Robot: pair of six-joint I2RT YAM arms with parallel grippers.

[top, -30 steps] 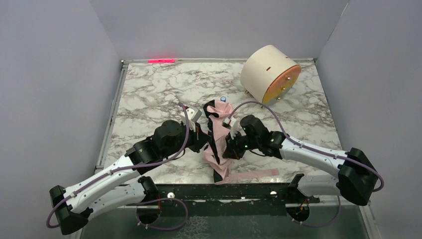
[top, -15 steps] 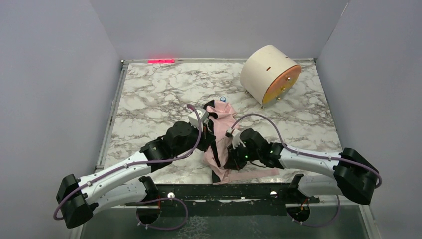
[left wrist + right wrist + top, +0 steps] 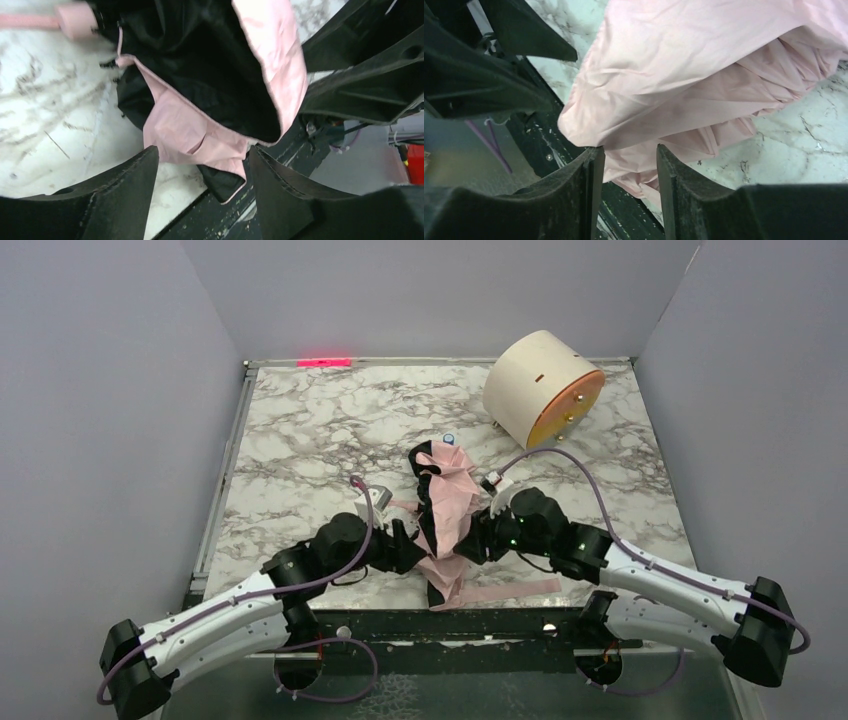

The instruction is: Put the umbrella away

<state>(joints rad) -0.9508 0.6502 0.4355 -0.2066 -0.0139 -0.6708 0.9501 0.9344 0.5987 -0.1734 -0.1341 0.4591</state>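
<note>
My left gripper should pinch the flap's tip (image 3: 226, 184), because the umbrella's near flap (image 3: 202, 141) is hanging loose over the front bar, below the fold at my right gripper.
The umbrella (image 3: 450, 495) lies crumpled on the marble table near the front edge, pale pink outside and black inside, its strap (image 3: 512, 590) trailing to the right. My left gripper (image 3: 408, 540) stands open on its left; in the left wrist view the gripper (image 3: 202, 156) has a loose pink hem (image 3: 200, 135) at its fingertips, unpinched, and the pink handle (image 3: 75, 21) lies at top left. My right gripper (image 3: 478, 538) is open on the umbrella's right; in the right wrist view the gripper (image 3: 626, 152) has pink folds (image 3: 684, 80) hanging past its fingertips.
A cream drum (image 3: 540, 388) with an orange face stands at the back right. The black front rail (image 3: 450, 625) runs just under the umbrella's near end. Grey walls close in both sides of the table (image 3: 300, 430).
Both grippers have opened and let go of the fabric. The left arm moved down, the right arm shifted right, and the umbrella settled on the table.
</note>
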